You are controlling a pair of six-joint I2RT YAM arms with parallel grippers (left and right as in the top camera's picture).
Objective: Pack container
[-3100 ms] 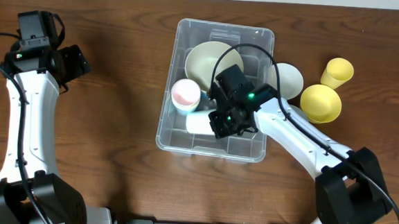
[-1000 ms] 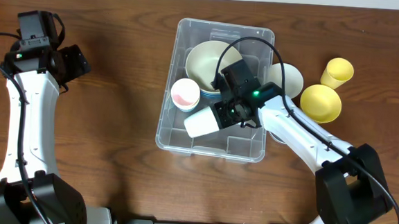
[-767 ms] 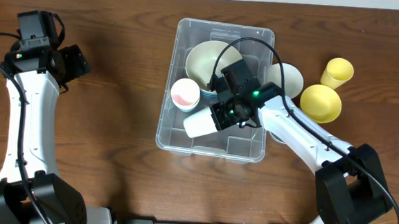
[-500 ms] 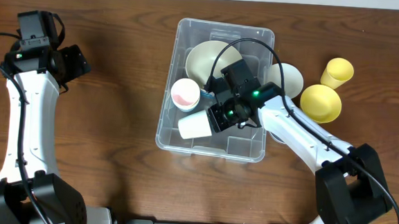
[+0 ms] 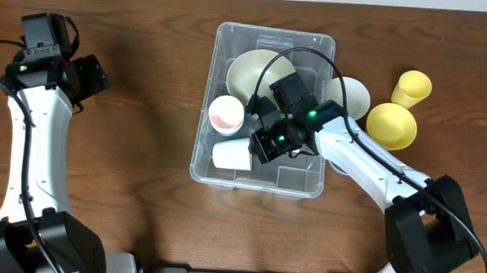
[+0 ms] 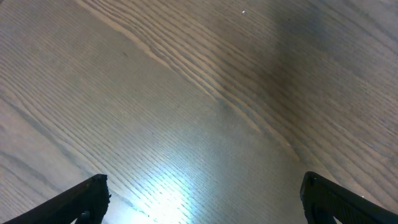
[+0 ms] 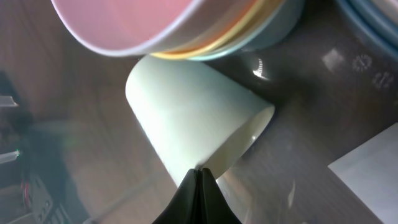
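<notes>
The pale cup lies on its side in the container, so my right gripper should open, retake the cup's rim and tip the cup upright.
The clear container stands mid-table. Inside it are a cream bowl, a stack of cups with a pink one on top and a pale cup lying on its side at the front left. My right gripper is inside the container, shut on that cup's rim. The right wrist view shows the jaws pinched on the pale cup, below the pink cup. My left gripper is open and empty over bare wood, far left.
Right of the container stand a pale bowl, a yellow bowl and a yellow cup. The container's white label shows on its base. The right arm's cable arcs over the cream bowl.
My right gripper has swung the pale cup to the left and toward the container's front left corner, turning it flatter. The left arm has not moved.
</notes>
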